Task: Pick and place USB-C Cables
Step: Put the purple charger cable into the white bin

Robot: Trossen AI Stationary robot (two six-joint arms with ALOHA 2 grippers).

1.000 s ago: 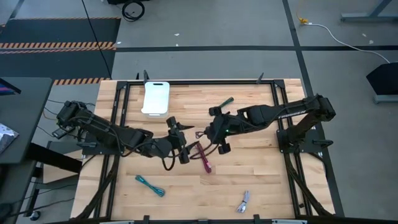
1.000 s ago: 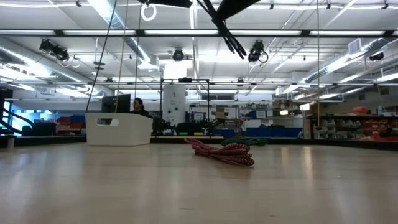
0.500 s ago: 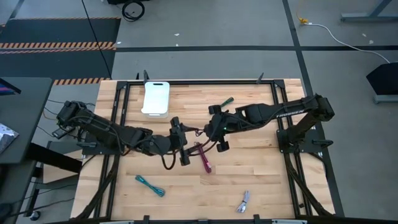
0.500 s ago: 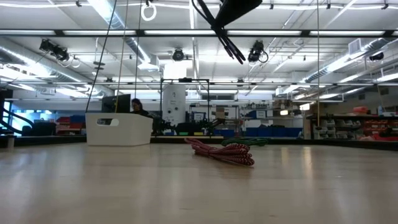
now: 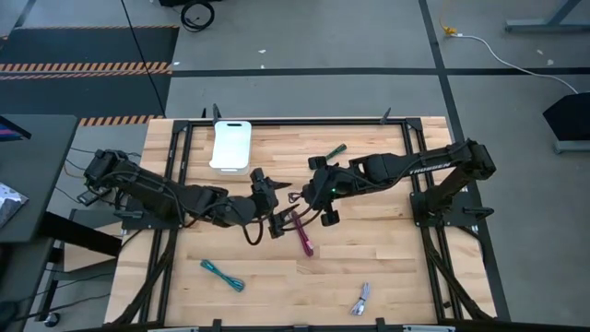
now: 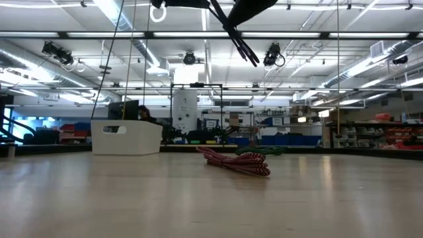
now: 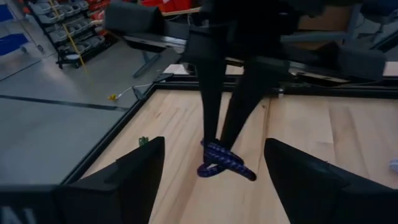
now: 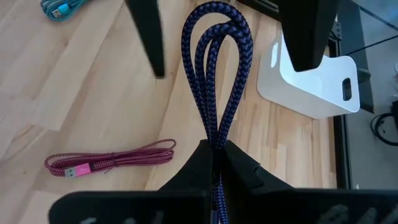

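Note:
Next, I take the purple cable (image 8: pixel 213 68) by its loops with my left gripper first, because the white bin (image 5: pixel 230 146) stands on that gripper's side, far from my right gripper.
My right gripper (image 8: pixel 214 148) is shut on the purple USB-C cable (image 8: pixel 216 68), lifted over the table's middle (image 5: pixel 295 196). My left gripper (image 7: pixel 212 143) faces it, open; its fingers (image 8: pixel 147 37) stand on either side of the cable's loops and do not touch them. The magenta cable (image 5: pixel 305 236) lies flat on the table below them. Teal cable (image 5: pixel 222 275) and lilac-grey cable (image 5: pixel 360 297) lie near the near edge, and the dark green one (image 5: pixel 335 150) lies toward the far edge. My right gripper pinches the purple cable's gathered strands (image 8: pixel 215 138) between its two fingers, slanting down from the table's right side. The loops (image 8: pixel 217 34) stick out past the fingertips toward the left gripper. The cable is lifted clear of the table.
A white bin (image 5: pixel 230 145) stands at the far edge, left of centre. A black frame (image 5: pixel 277 123) runs round the tabletop. Bare wood lies near the magenta cable and toward the near edge. A person (image 6: pixel 147 112) shows far behind the bin.
My left gripper has moved a little toward the table's right, closer to the right gripper, and its open fingers now flank the purple cable's loops. The right gripper has kept its hold on the cable and stayed about where it was.

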